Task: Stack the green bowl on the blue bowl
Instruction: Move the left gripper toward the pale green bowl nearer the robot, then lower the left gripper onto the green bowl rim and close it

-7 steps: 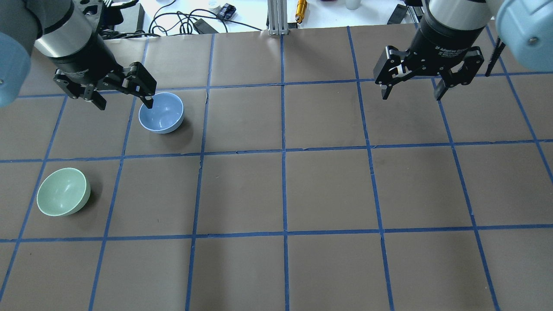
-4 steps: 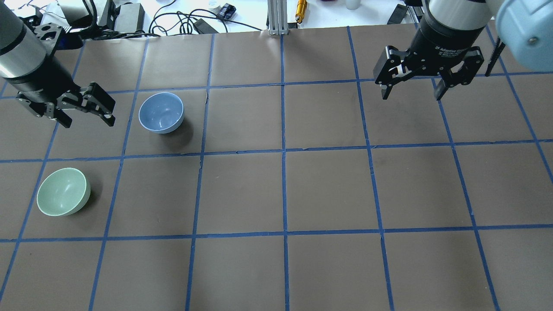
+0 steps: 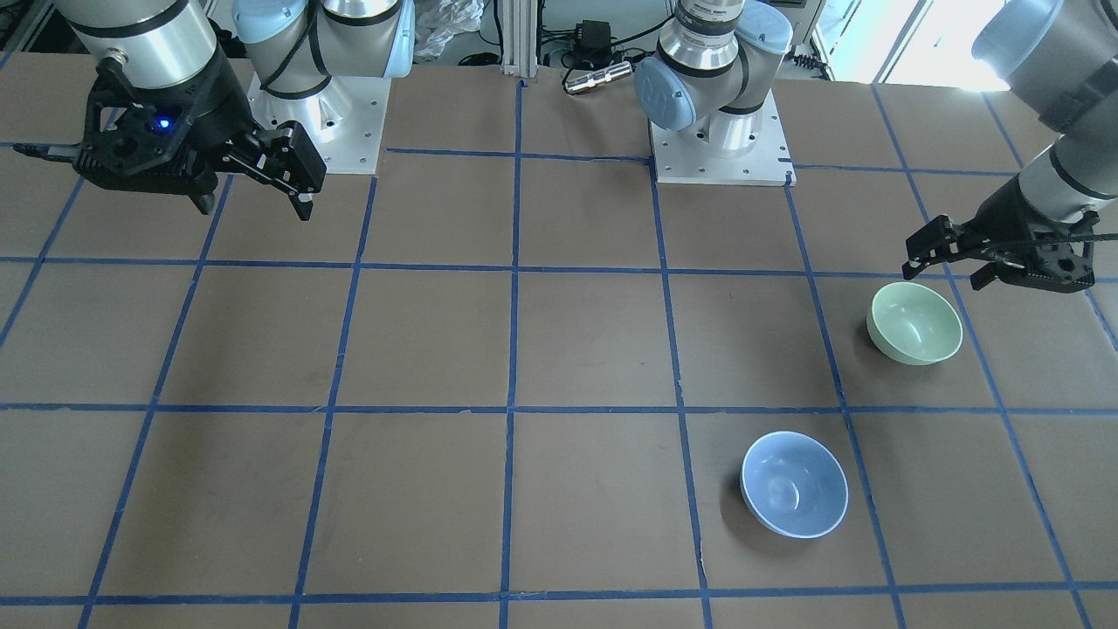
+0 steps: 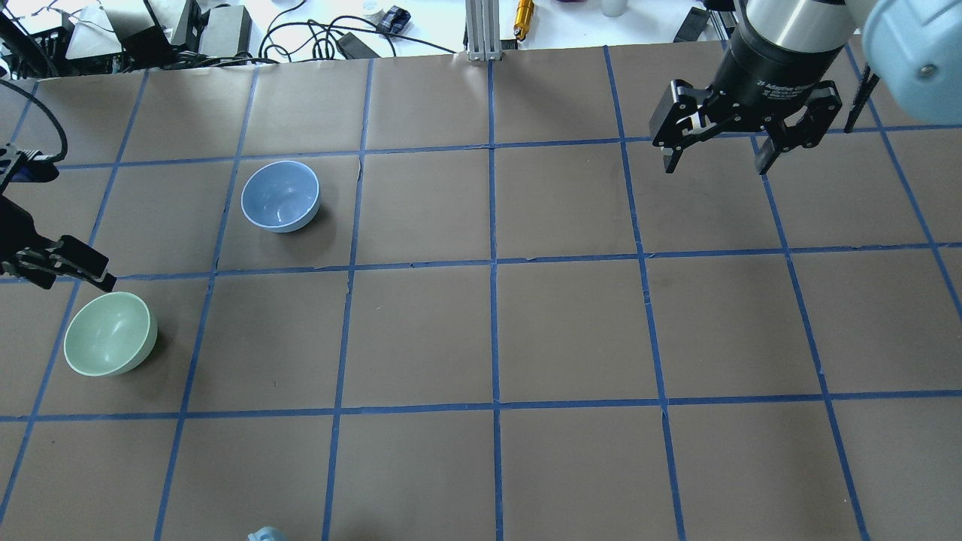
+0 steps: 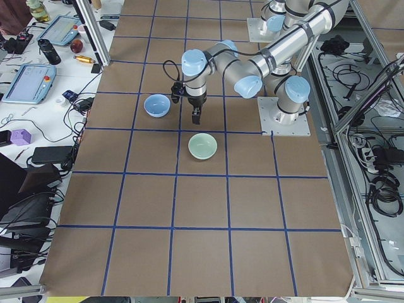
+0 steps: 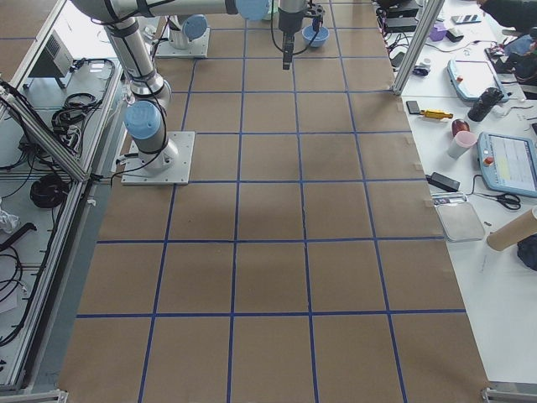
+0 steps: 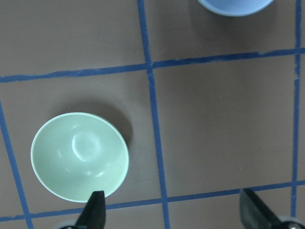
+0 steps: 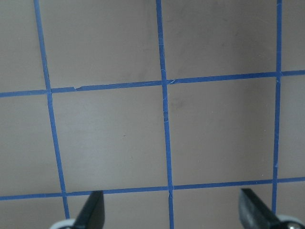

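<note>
The green bowl (image 3: 914,324) will sit deep inside the blue bowl (image 3: 794,484) when the robot lowers it, because the blue bowl is empty and flares the same way.
The pale green bowl (image 4: 110,344) stands upright on the brown table at the near left; it also shows in the front view (image 3: 914,323) and the left wrist view (image 7: 79,156). The light blue bowl (image 4: 280,195) stands upright one grid square farther out, apart from it (image 3: 794,484). My left gripper (image 3: 948,266) is open and empty, hovering just beside the green bowl's rim at the view's left edge (image 4: 71,278). My right gripper (image 4: 714,165) is open and empty, high over the far right of the table (image 3: 256,208).
The table is brown paper with a blue tape grid. Both arm bases (image 3: 716,131) stand at the robot's edge. Cables and small devices (image 4: 353,41) and a metal post (image 4: 481,30) lie beyond the far edge.
My left gripper has moved from beside the blue bowl, leftward and toward the robot, to beside the green bowl. It stayed open. The bowls and the right arm have not moved.
</note>
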Robot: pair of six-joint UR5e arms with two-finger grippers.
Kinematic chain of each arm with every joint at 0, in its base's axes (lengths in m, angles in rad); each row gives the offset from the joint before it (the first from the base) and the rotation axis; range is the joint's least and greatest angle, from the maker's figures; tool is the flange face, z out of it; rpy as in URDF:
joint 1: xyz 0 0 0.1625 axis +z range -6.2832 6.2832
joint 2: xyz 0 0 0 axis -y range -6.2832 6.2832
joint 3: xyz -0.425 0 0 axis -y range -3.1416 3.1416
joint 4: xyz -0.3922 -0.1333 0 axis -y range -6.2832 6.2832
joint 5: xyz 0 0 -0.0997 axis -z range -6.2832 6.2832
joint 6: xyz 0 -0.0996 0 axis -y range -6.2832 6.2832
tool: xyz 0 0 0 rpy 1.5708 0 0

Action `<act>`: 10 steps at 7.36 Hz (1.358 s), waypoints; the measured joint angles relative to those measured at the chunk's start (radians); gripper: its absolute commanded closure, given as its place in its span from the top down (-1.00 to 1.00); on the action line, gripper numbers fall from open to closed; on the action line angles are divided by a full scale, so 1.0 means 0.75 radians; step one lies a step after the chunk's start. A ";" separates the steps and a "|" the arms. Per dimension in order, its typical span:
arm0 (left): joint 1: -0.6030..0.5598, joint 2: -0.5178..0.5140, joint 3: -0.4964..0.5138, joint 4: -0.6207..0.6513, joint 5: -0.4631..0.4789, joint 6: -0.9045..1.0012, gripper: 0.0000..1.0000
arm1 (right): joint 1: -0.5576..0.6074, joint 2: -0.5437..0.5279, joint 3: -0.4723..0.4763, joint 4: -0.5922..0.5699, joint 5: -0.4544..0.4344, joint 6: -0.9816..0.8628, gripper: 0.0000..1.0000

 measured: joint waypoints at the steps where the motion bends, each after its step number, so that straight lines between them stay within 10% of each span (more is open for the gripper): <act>1: 0.048 -0.045 -0.029 0.090 0.005 0.044 1.00 | 0.000 0.000 0.000 0.000 0.000 0.001 1.00; 8: 0.199 -0.302 -0.067 0.361 0.004 0.163 0.92 | 0.000 0.000 0.001 0.000 0.000 0.000 1.00; 10: 0.231 -0.320 -0.099 0.384 0.001 0.165 -0.27 | 0.000 0.000 0.000 0.000 0.000 0.001 1.00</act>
